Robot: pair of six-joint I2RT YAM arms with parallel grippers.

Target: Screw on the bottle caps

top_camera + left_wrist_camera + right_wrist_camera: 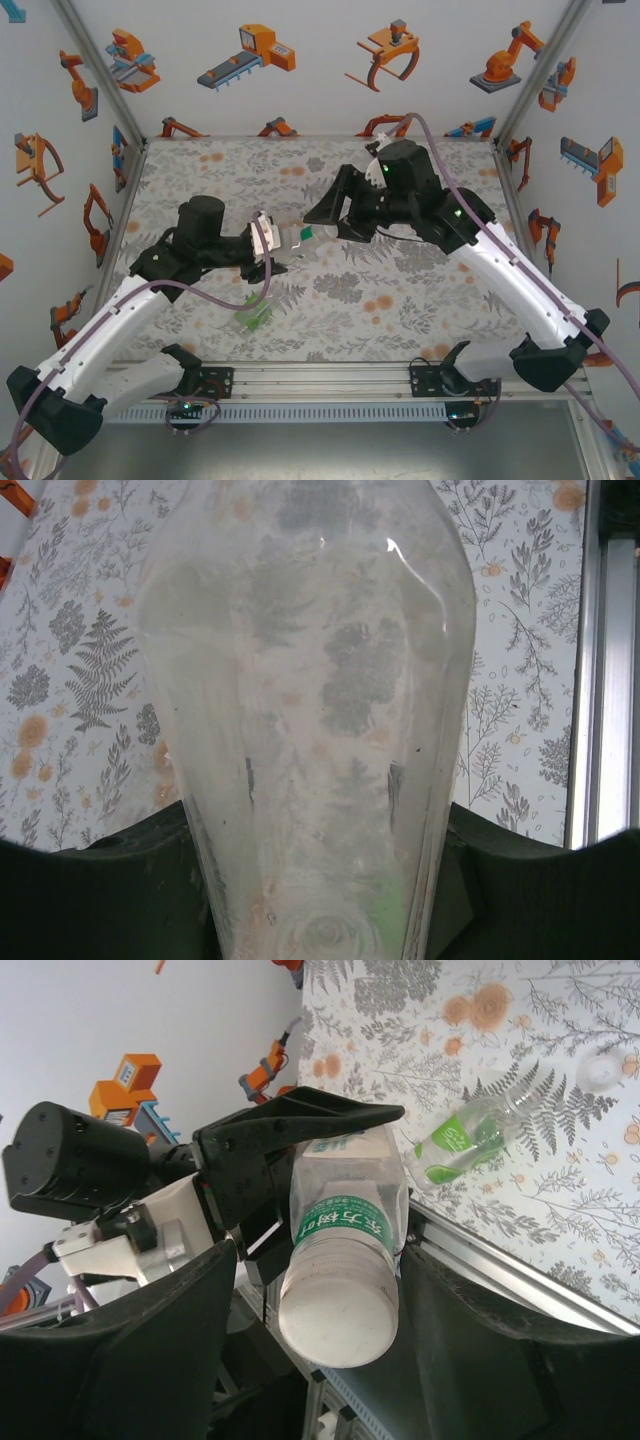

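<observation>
The white cap is on the bottle's neck, and my left gripper is holding the clear bottle [292, 240] tilted, neck up. My right gripper should take its cap end [340, 1305] and turn the bottle upright.
My left gripper [272, 243] is shut on a clear bottle [310, 710] and holds it tilted above the table, neck up toward the right arm. The bottle [345, 1185] has a green label and a white cap [338, 1308] on its neck. My right gripper [318, 1295] stands open around that cap; a gap shows on the left side, and the right finger [480, 1340] is close to it. The translucent green bottle [462, 1142] lies on its side on the table [255, 315]. A small whitish round cap [605, 1068] lies beyond it. The second clear bottle is out of view.
The floral table cloth [420, 290] is walled by white panels with orange robot pictures. An aluminium rail [320, 378] runs along the near edge by the arm bases. Both arms meet over the table's middle.
</observation>
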